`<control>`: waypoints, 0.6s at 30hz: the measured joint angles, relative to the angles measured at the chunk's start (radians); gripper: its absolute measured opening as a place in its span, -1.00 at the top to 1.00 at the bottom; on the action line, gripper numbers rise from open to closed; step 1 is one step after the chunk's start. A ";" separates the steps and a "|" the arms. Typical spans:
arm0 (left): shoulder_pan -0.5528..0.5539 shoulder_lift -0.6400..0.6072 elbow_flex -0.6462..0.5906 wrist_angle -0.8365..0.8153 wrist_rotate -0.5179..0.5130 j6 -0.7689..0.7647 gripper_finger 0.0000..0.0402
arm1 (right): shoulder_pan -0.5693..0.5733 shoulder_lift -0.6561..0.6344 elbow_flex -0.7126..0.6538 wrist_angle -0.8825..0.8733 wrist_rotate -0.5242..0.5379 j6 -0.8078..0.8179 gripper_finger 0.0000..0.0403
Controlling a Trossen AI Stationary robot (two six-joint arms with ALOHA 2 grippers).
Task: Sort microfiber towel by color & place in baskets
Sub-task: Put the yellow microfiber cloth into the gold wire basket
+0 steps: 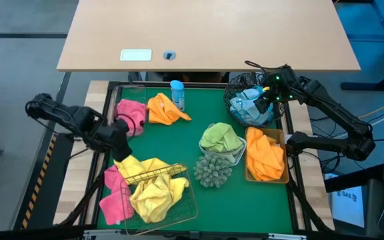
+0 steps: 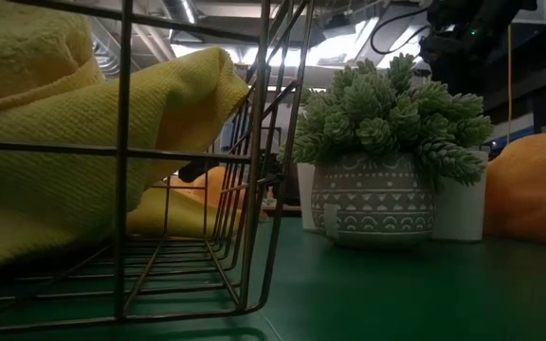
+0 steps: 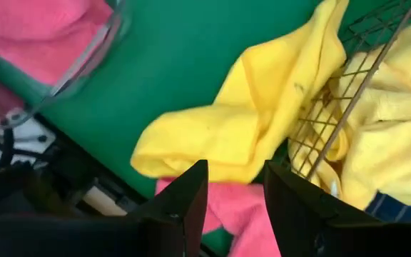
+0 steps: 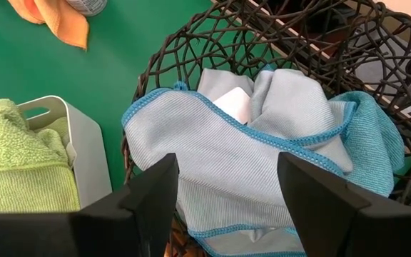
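The yellow towel's loose end [image 1: 129, 167] is clear of the gold wire basket, so the robot's left gripper goes on moving down toward its fold [image 3: 252, 132] until the fingers close there.
My left gripper [image 1: 121, 152] [image 3: 235, 191] is open and hovers at the near-left of the green mat. It is over the end of a yellow towel [image 3: 262, 107] that lies beside the gold wire basket [image 1: 179, 200], partly on a pink towel [image 1: 114, 195]. More yellow towels [image 1: 155, 193] fill that basket. My right gripper [image 1: 267, 100] [image 4: 227, 203] is open above the light blue towels [image 4: 262, 143] lying in the round black basket [image 1: 235, 90]. An orange towel [image 1: 167, 110] lies loose on the mat.
A clear bin with a pink towel [image 1: 131, 113] sits far left. A white tray holds a green towel [image 1: 220, 138], and a tan tray holds orange towels [image 1: 265, 157]. The blue bottle [image 1: 177, 95] stands at the far edge of the mat, next to the loose orange towel, and the spiky green plant [image 1: 212, 170] stands mid-mat.
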 joint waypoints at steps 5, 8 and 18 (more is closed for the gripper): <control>-0.040 0.041 -0.081 0.093 -0.003 0.002 0.36 | 0.000 0.000 0.000 -0.001 0.000 0.000 -0.19; -0.055 0.068 -0.152 0.188 0.009 0.034 0.36 | 0.000 0.000 0.000 -0.001 0.000 0.000 -0.19; -0.063 0.146 -0.383 0.437 0.012 0.060 0.36 | 0.000 0.000 0.000 0.000 0.000 -0.001 -0.19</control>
